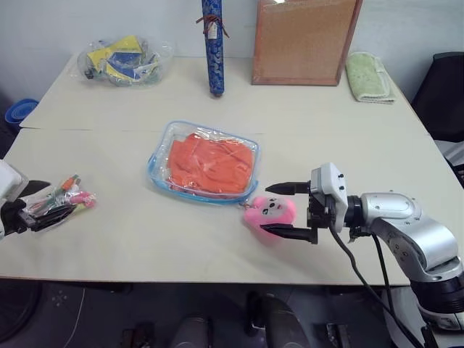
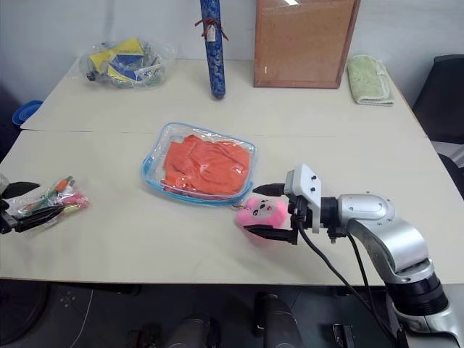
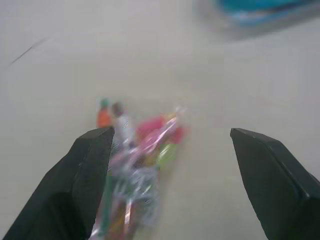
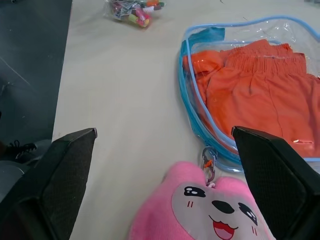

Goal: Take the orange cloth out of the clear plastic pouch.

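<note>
A metal clip (image 4: 208,166) connects the plush charm to the clear plastic pouch (image 1: 204,164) at the pouch's corner, so I expect the pouch to unzip when I pull the charm along the pouch's near edge.
The clear plastic pouch (image 1: 157,171), edged in light blue, lies flat at the table's middle, and the orange cloth (image 1: 212,165) is folded inside it. A pink plush charm (image 1: 270,212) hangs by a clip from the pouch's near corner. My right gripper (image 1: 288,210) points left, open, one finger on each side of the charm (image 4: 200,210). At the table's left edge my left gripper (image 1: 45,203) is open over a small clear packet of coloured bits (image 1: 61,197), which lies beside one finger (image 3: 87,170) in the left wrist view.
Along the table's back stand a clear bag of yellow and blue items (image 1: 123,59), an upright blue roll (image 1: 213,47), a cork board (image 1: 304,40) and a pale green towel (image 1: 368,76). A blue bowl (image 1: 20,112) sits beyond the left edge, a black chair (image 1: 444,87) at right.
</note>
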### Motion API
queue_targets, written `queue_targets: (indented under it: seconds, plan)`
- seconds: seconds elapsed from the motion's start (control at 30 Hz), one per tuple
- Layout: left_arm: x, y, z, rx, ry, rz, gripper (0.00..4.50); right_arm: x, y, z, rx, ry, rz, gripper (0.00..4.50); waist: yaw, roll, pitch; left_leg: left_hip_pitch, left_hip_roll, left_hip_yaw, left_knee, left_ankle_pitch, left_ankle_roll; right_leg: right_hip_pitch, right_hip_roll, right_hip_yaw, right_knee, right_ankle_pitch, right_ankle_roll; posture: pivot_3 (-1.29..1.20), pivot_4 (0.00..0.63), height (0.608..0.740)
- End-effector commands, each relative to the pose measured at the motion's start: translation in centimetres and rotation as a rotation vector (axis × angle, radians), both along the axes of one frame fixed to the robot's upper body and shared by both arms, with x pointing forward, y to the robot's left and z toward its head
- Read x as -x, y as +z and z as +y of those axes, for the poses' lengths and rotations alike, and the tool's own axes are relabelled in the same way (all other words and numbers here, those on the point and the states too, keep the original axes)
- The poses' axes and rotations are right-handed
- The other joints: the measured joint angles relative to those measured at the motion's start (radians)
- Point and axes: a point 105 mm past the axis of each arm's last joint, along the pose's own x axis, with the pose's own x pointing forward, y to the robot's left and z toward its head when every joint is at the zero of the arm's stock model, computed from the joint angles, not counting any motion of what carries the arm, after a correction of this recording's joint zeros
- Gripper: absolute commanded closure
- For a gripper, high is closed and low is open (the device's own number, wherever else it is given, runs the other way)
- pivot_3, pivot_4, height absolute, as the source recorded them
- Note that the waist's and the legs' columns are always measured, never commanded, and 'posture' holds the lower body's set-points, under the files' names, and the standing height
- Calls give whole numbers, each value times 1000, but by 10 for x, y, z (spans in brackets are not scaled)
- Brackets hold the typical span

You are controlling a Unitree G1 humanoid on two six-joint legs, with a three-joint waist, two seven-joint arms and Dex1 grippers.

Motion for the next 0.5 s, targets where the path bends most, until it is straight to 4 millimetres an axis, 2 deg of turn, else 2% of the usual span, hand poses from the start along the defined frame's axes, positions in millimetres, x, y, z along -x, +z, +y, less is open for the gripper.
queue_targets:
  seconds: [0.03,0.13,0.23,0.4,0.5]
  plan:
    - [-12,21,-34,-156,-232,-44,543,6,15,-4,-9,-13,-64,0,4,0,0,0,0,0,0,0,0,0,0,0,0,0,0,0,150,740]
    - [-34,16,-53,-326,-372,-64,543,7,17,-8,-4,-30,-68,0,14,0,0,1,-1,1,0,0,0,1,0,1,-1,0,0,0,150,740]
    - [-64,-1,-65,-556,-521,-94,543,10,19,-11,0,-50,-75,0,19,1,0,1,-2,3,0,0,0,0,2,2,0,0,0,0,150,740]
    - [-108,-15,-85,-693,-653,-159,543,18,22,-13,-1,-79,-82,0,19,-1,0,0,-2,12,1,0,-1,-1,10,2,1,0,0,0,150,740]
    - [-130,-17,-101,-703,-669,-214,543,18,22,-15,0,-106,-84,0,19,-1,0,0,-1,15,1,0,-1,-1,9,2,1,0,0,0,150,740]
